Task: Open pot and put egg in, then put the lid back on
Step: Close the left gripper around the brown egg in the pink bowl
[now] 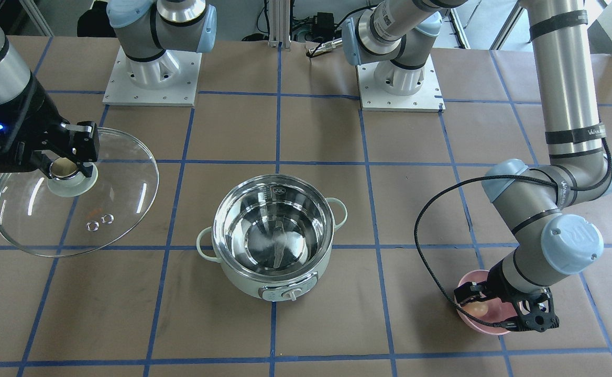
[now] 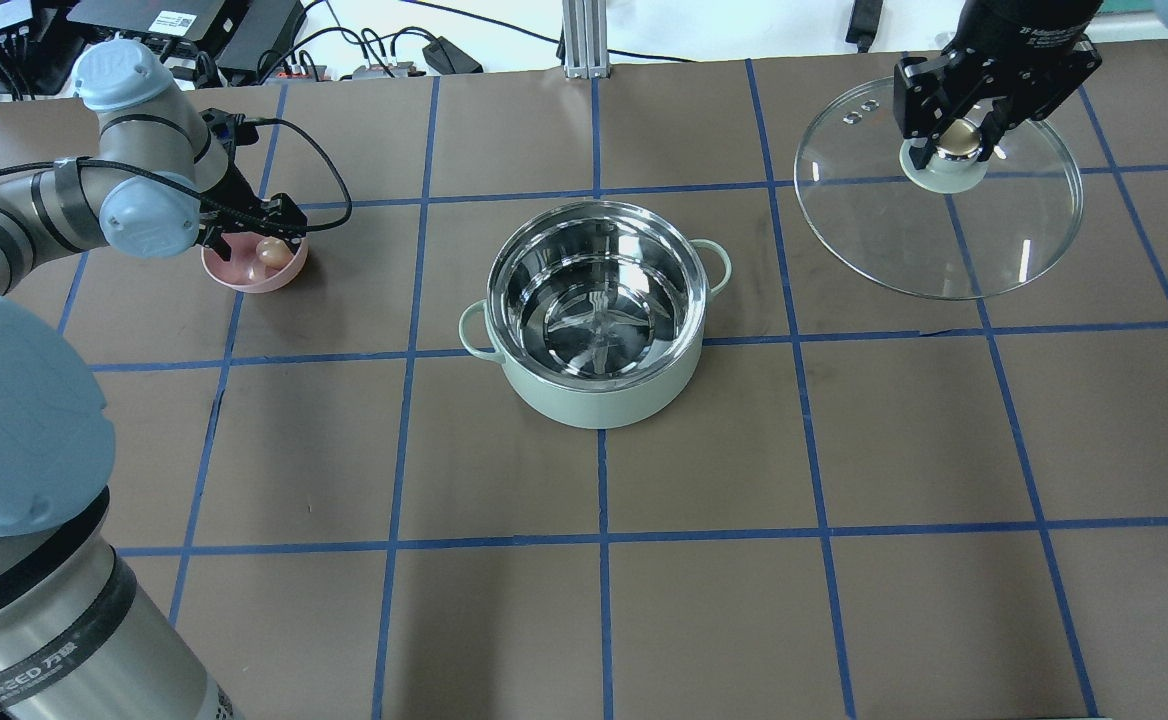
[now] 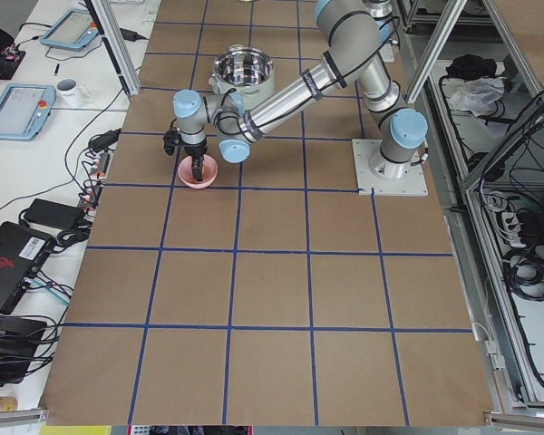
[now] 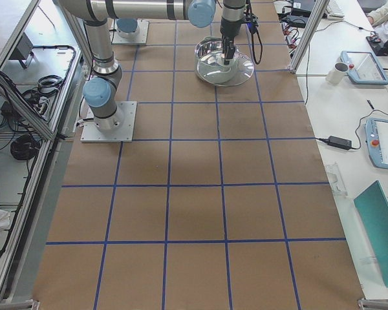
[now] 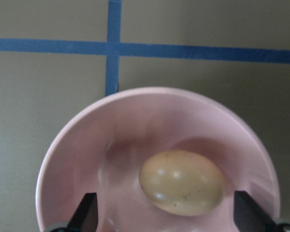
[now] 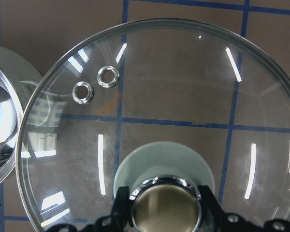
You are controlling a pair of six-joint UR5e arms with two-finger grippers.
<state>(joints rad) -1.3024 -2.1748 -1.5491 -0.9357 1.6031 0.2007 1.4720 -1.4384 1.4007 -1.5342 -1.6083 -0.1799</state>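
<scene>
The brown egg (image 1: 476, 309) is loose and has open space inside the pink bowl (image 5: 120, 176), so the egg will come up by itself and the bowl will stay behind when I lift.
The mint-green pot (image 2: 594, 395) stands open mid-table, its steel inside empty; it also shows in the front view (image 1: 243, 277). The brown egg (image 5: 181, 181) lies in a pink bowl (image 5: 87, 145) to the pot's left in the overhead view (image 2: 270, 252). My left gripper (image 2: 269, 238) is lowered into the bowl and open, one finger on each side of the egg, not touching it. My right gripper (image 2: 956, 140) is shut on the tan knob (image 6: 164, 208) of the glass lid (image 2: 1004, 230) and holds it off to the pot's right, clear of the pot.
The table is brown paper with a blue tape grid. Both arm bases (image 1: 151, 78) stand along the robot's side. The left arm's black cable (image 1: 426, 246) loops beside the pink bowl (image 1: 481, 327). Tablets and a mug (image 3: 71, 88) sit on side benches.
</scene>
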